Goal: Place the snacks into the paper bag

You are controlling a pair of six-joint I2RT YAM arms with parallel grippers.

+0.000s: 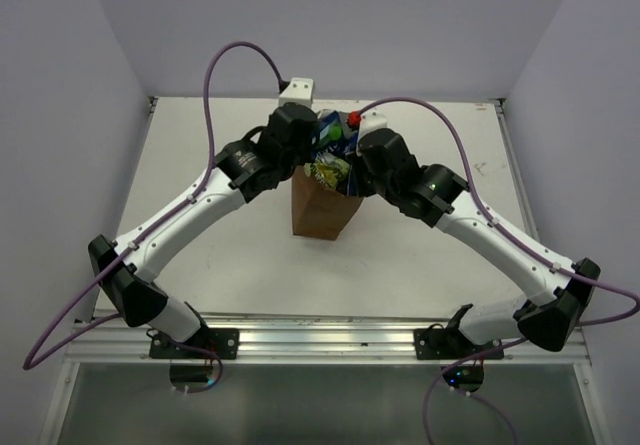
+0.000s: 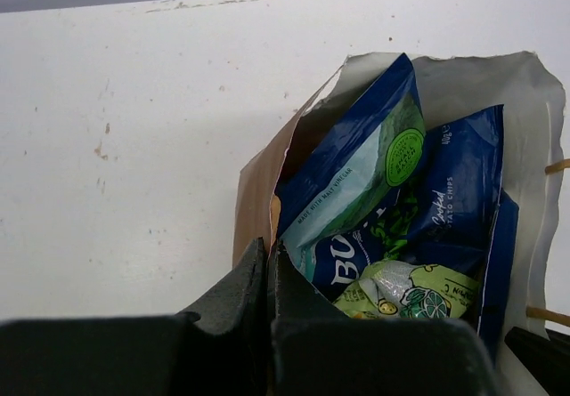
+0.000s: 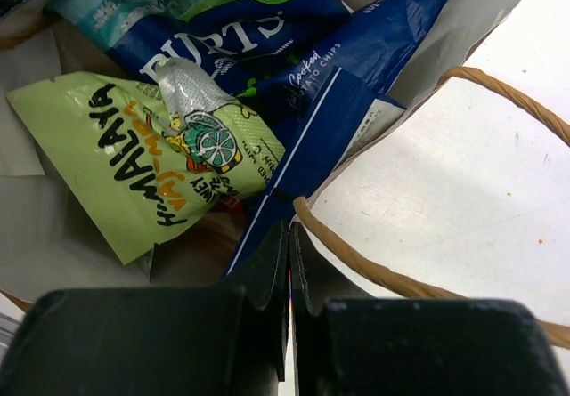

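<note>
The brown paper bag (image 1: 330,165) has the snacks inside, and both grippers hold opposite rims. My left gripper should draw its rim (image 2: 282,166) back toward my base until the bag stands square.
The brown paper bag (image 1: 322,213) stands upright mid-table, its mouth held wide between both grippers. Inside lie several snacks: blue crisp packets (image 2: 463,182), a blue-and-teal packet (image 2: 356,169) and a lime-green packet (image 3: 134,165), which also shows in the left wrist view (image 2: 410,294). My left gripper (image 1: 304,165) is shut on the bag's left rim (image 2: 258,182). My right gripper (image 1: 355,180) is shut on the bag's right rim (image 3: 463,22), just beside a string handle (image 3: 401,276). The blue packets (image 1: 335,130) stick up above the rim.
A white box (image 1: 298,90) sits on the left arm's wrist. A small red connector and a white bracket sit on my right arm's wrist. Purple cables loop over both arms.
</note>
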